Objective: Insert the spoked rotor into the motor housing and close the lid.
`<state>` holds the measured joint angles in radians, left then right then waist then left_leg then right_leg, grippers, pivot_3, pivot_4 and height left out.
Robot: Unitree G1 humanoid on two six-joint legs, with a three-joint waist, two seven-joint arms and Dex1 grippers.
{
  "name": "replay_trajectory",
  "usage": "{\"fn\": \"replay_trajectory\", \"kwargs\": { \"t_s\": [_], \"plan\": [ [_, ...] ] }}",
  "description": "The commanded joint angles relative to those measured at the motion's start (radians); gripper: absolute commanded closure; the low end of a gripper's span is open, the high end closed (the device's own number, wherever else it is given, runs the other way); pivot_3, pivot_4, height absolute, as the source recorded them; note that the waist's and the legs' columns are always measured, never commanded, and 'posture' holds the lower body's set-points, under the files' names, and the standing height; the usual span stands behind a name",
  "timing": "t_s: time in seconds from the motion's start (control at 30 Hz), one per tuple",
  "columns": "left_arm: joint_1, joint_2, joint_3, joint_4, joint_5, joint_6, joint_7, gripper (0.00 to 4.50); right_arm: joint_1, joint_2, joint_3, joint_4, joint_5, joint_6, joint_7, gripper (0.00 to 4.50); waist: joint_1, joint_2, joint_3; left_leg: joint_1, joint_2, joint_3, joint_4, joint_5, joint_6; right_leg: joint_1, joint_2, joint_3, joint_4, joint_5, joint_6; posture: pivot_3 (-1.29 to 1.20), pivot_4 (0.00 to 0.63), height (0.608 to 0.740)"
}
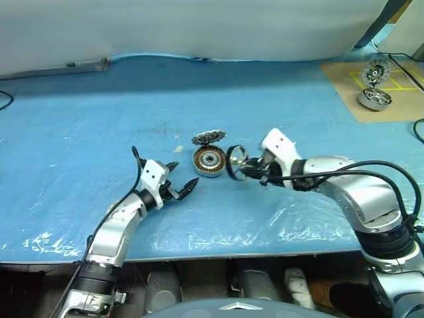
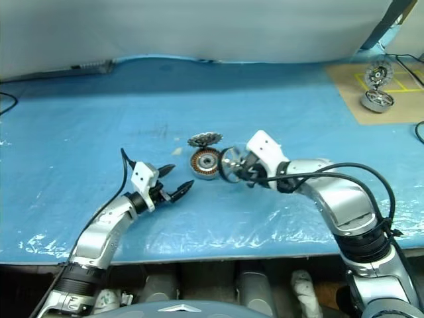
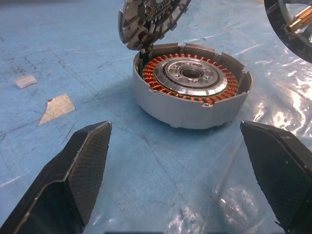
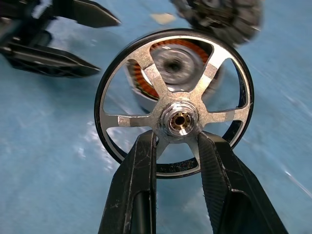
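Observation:
The lid's lower edge touches the housing's rim, and the lid's toothed side faces inward. The lid will swing over with its smooth silver back up when I push it.
The motor housing, a squat silver cup with copper windings, sits mid-table. Its lid stands hinged open at the far side, toothed face showing. Just right of the housing, the spoked rotor is held on edge above the table. It has a dark rim and broad silver spokes. My right gripper is shut on the rotor, one finger either side of the hub. My left gripper stands open just left of the housing, holding nothing.
A second motor unit with its own raised lid rests on brown cardboard at the far right. Small pale scraps lie on the blue cover left of the housing. The table's front edge runs close below both arms.

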<state>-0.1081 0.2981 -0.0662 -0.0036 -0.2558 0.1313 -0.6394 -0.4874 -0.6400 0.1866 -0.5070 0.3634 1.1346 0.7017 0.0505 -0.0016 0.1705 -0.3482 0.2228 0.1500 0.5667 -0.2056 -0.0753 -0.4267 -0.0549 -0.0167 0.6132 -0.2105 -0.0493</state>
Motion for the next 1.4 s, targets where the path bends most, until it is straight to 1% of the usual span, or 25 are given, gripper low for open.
{"fn": "replay_trajectory", "kwargs": {
  "t_s": [0.03,0.1,0.23,0.5,0.93,1.0,1.03,1.17,1.3,1.4],
  "plan": [
    [0.006,0.010,0.016,-0.013,-0.001,-0.024,-0.006,0.00,-0.082,0.052,0.039,-0.028,0.018,0.018,-0.026,3.62,0.000,0.000,0.000,0.000,0.000,0.000,0.001,0.000,0.000,0.000,0.000,0.000,0.000,0.000,0.000,0.00,0.150,0.740],
    [0.010,0.012,0.015,-0.018,-0.002,-0.023,-0.004,0.00,-0.116,0.083,0.065,-0.008,0.015,0.020,-0.041,3.62,0.000,0.000,0.000,0.000,0.000,0.000,0.001,0.000,0.000,0.000,0.000,0.000,0.001,0.000,0.000,0.00,0.150,0.740],
    [0.024,0.010,0.013,-0.038,-0.002,-0.016,0.005,0.00,-0.180,0.124,0.132,0.103,-0.044,-0.027,-0.080,3.62,0.002,0.000,0.000,-0.001,0.000,0.000,0.001,0.000,0.000,0.000,0.000,0.000,0.001,0.000,0.000,0.00,0.150,0.740],
    [0.030,0.006,0.013,-0.047,0.000,-0.015,0.022,0.00,-0.208,0.148,0.194,0.245,-0.122,-0.121,-0.098,3.62,0.005,0.000,0.000,-0.001,0.000,0.000,0.001,0.000,0.000,0.000,0.000,0.000,0.001,0.000,0.000,0.00,0.150,0.740],
    [0.028,0.004,0.010,-0.051,0.000,-0.014,0.025,0.00,-0.204,0.130,0.199,0.265,-0.170,-0.135,-0.071,3.62,0.004,0.000,0.000,-0.001,0.000,0.000,0.001,0.000,0.000,0.000,0.000,0.000,0.002,0.000,0.000,0.00,0.150,0.740],
    [0.027,0.005,0.009,-0.051,0.000,-0.015,0.023,0.00,-0.201,0.129,0.203,0.260,-0.172,-0.130,-0.064,2.90,0.004,0.000,0.000,-0.001,0.000,0.000,0.002,0.000,0.000,0.000,0.000,0.000,0.002,0.000,0.000,0.00,0.150,0.740],
    [0.026,0.005,0.008,-0.051,0.000,-0.014,0.022,0.00,-0.200,0.130,0.204,0.257,-0.173,-0.128,-0.064,2.71,0.004,0.000,0.000,-0.001,0.000,0.000,0.002,0.000,0.000,0.000,0.000,0.000,0.002,0.000,0.000,0.00,0.150,0.740],
    [0.025,0.007,0.008,-0.051,0.001,-0.013,0.020,0.00,-0.208,0.145,0.190,0.243,-0.169,-0.114,-0.074,1.42,0.003,0.000,0.000,-0.001,0.000,0.000,0.002,0.000,0.000,0.000,0.000,0.000,0.002,0.000,0.000,0.00,0.150,0.740],
    [0.028,0.009,0.008,-0.055,0.002,-0.011,0.020,0.00,-0.211,0.149,0.168,0.222,-0.159,-0.097,-0.078,1.42,0.003,0.000,0.000,-0.001,0.000,0.000,0.002,0.000,0.000,0.000,0.000,0.000,0.002,0.000,0.000,0.00,0.150,0.740],
    [0.030,0.012,0.011,-0.061,0.000,-0.009,0.020,0.00,-0.199,0.148,0.127,0.202,-0.141,-0.075,-0.084,1.42,0.003,0.000,0.000,-0.001,0.000,0.000,0.002,0.000,0.000,0.000,0.000,0.000,0.002,0.000,0.000,0.00,0.150,0.740]
  ]
}}
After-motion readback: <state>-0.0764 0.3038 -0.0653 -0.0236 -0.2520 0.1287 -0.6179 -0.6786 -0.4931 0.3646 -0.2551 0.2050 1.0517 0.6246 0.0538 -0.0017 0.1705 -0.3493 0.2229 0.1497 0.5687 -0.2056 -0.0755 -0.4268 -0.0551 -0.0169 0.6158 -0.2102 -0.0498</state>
